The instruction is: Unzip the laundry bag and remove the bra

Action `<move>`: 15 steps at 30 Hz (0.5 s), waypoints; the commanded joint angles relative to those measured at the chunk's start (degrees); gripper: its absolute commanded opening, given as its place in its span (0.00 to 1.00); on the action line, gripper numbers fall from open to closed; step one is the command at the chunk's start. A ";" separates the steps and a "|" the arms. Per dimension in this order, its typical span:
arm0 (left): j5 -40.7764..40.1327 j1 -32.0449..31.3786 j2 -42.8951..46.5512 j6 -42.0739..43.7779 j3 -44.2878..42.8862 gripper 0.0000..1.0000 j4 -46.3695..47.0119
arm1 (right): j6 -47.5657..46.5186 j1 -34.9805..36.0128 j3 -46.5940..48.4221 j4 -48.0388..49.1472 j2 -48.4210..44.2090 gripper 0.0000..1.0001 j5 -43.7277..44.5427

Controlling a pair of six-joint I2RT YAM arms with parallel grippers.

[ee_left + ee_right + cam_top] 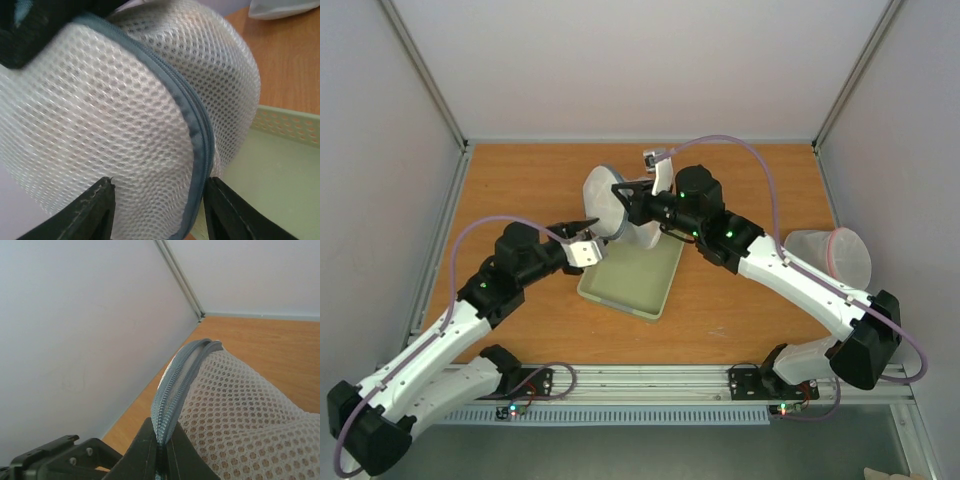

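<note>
The laundry bag hangs over the pale green tray, so my right gripper should lower it beside the tray (pixel 560 287) before my left gripper takes the bag's zip band.
The laundry bag (pixel 604 200), white mesh with a grey zip band, is held on edge over the far end of the pale green tray (pixel 638 290). My right gripper (pixel 626 196) is shut on the zip band (pixel 172 390) at the bag's rim, and its jaws pinch the band (pixel 162 440). My left gripper (pixel 587 234) is open. Its fingers (pixel 87 212) stand wide apart on either side of the bag's lower rim (pixel 197 130), where the zip looks closed. The bra is hidden.
A translucent round bag with a pink rim (pixel 835 255) lies at the right of the table beside my right arm. The tray's slotted wall (pixel 287 125) is just right of my left fingers. The enclosure walls stand close at the back and sides.
</note>
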State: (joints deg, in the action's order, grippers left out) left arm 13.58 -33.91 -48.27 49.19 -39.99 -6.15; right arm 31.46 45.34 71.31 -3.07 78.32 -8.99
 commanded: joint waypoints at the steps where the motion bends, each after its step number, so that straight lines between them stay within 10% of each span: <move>1: 1.40 -0.37 1.45 -10.31 -3.60 0.51 -1.69 | 2.08 0.85 -0.60 4.54 -0.84 0.01 0.96; 15: 0.58 -1.77 0.39 -23.01 -4.61 0.68 -1.19 | 2.26 3.61 0.30 6.59 -0.06 0.01 4.31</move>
State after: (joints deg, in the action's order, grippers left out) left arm 11.79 -35.00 -47.94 28.08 -43.59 -7.42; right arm 33.04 48.56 70.81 -2.26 78.35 -5.91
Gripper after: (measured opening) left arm 0.654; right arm 0.036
